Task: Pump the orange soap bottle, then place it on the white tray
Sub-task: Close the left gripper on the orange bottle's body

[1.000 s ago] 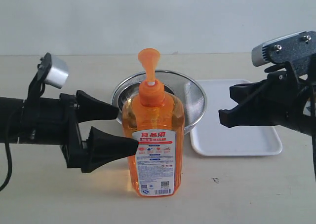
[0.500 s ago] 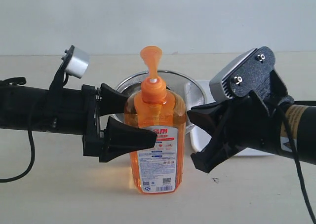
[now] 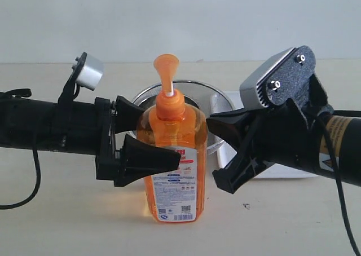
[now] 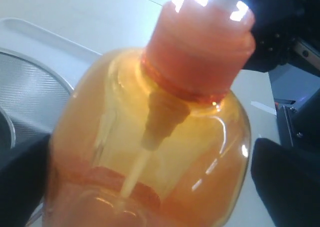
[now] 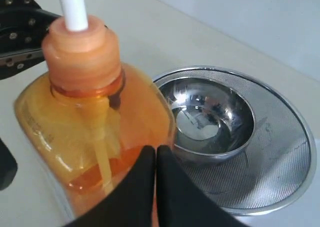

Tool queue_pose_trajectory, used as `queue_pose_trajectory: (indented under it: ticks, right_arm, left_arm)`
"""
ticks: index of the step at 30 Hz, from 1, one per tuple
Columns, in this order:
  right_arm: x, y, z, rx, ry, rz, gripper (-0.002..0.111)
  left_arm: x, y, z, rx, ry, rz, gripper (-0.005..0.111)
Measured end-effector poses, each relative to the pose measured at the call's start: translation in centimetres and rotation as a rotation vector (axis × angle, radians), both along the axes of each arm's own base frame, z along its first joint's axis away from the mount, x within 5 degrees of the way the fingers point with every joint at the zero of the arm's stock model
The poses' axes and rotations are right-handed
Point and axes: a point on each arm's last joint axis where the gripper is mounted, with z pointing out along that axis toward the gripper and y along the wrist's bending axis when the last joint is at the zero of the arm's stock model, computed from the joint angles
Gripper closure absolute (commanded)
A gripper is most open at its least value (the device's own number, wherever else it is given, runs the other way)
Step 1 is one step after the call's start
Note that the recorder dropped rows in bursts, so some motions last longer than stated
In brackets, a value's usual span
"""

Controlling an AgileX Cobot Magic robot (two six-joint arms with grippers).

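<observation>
My right gripper is beside the bottle's shoulder, under the pump head, so it should retreat and approach from above while my left gripper holds the bottle.
The orange soap bottle stands upright on the table in the middle, with its pump head up and the white stem showing. My left gripper is open and straddles the bottle's body, one finger behind it and one in front over the label. In the left wrist view the bottle fills the space between the fingers, and a thin pale gap shows beside one finger. My right gripper is shut, its tips against the bottle's shoulder below the cap. The white tray lies behind the right arm, mostly hidden.
A steel mesh strainer with a small steel bowl inside it sits directly behind the bottle, between the bottle and the tray. In the exterior view the strainer's rim shows behind the left fingers.
Both arms closed in from the sides. The left fingers slid around the bottle. The right gripper swung in to the bottle's shoulder, and the bottle rocked and shifted slightly left.
</observation>
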Motion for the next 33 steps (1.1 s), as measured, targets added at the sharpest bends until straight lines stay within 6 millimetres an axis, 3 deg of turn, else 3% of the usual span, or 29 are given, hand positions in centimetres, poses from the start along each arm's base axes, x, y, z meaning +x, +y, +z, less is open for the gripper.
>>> queue_pose_trajectory:
  ticks: [11,27,29,33]
  right_arm:
    - [-0.1,0.1,0.0,0.001,0.001,0.006,0.108]
    - [-0.1,0.1,0.0,0.005,0.009,0.005,0.108]
    - [-0.1,0.1,0.0,0.005,0.009,0.005,0.108]
    - [-0.1,0.1,0.0,0.006,0.011,0.004,0.108]
  left_arm:
    - [0.5,-0.4,-3.6,-0.016,0.140,-0.031,0.007]
    - [1.1,-1.2,-2.0,-0.136,0.111,-0.113,0.007]
    - [1.1,-1.2,-2.0,-0.137,0.109,-0.114,0.012]
    - [1.2,-1.1,-2.1,-0.124,0.108,-0.105,0.072]
